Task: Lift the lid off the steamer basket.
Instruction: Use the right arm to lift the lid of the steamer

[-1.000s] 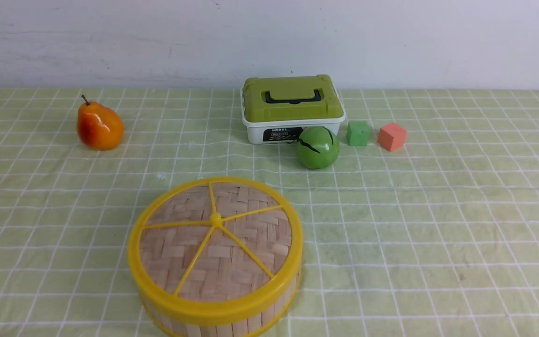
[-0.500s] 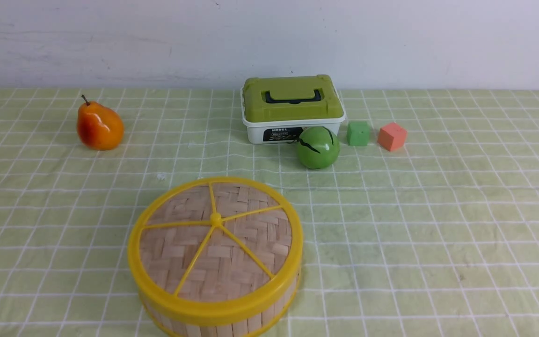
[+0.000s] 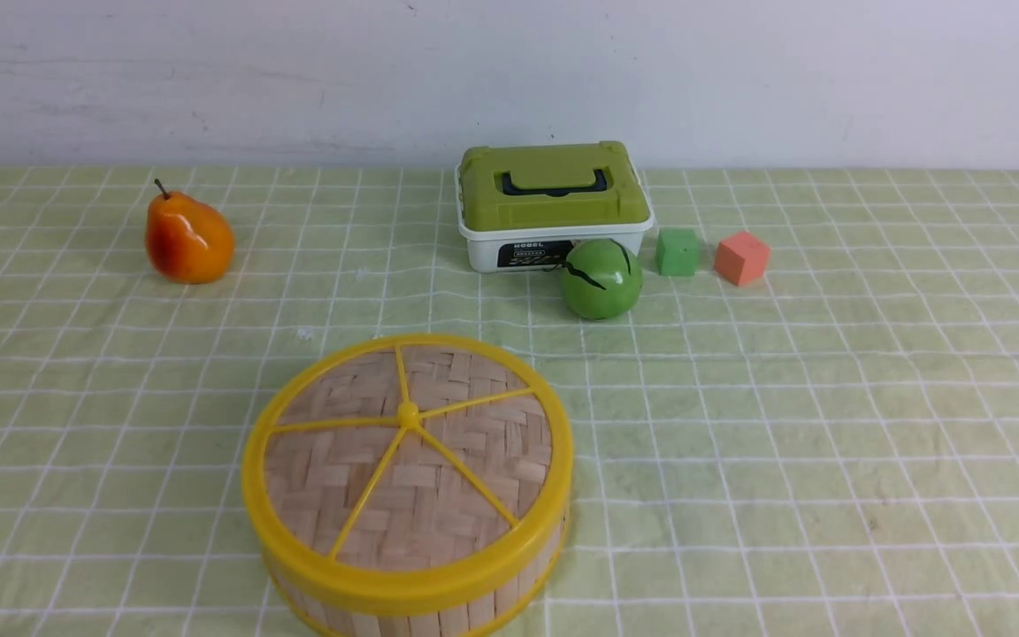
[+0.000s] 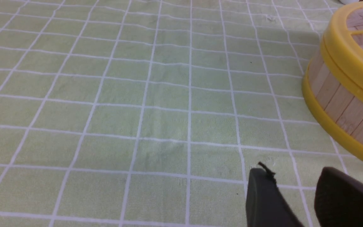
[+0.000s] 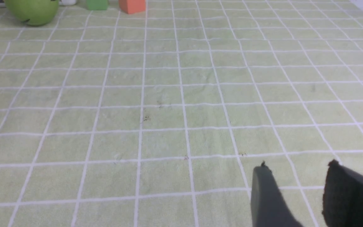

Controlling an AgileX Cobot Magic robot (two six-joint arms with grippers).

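The lid's yellow rim (image 3: pixel 410 591) fits like a cap over the slatted side of the steamer basket. The lid will come off and leave the steamer basket behind when I lift.
The lid (image 3: pixel 408 456), a woven bamboo disc with a yellow rim, yellow spokes and a centre knob, sits closed on the steamer basket (image 3: pixel 439 610) near the table's front, left of centre. Both also show in the left wrist view: the lid (image 4: pixel 354 47) and the basket's slatted wall (image 4: pixel 342 104). My left gripper (image 4: pixel 295 173) is open and empty, low over the cloth, apart from the basket. My right gripper (image 5: pixel 298 165) is open and empty over bare cloth. Neither gripper shows in the front view.
A pear (image 3: pixel 187 237) stands at the back left. A white box with an olive-green lid (image 3: pixel 552 203) stands at the back centre, with a green toy watermelon (image 3: pixel 600 278), a green cube (image 3: pixel 678 251) and an orange cube (image 3: pixel 741 257) beside it. A green checked cloth (image 3: pixel 828 425) covers the table.
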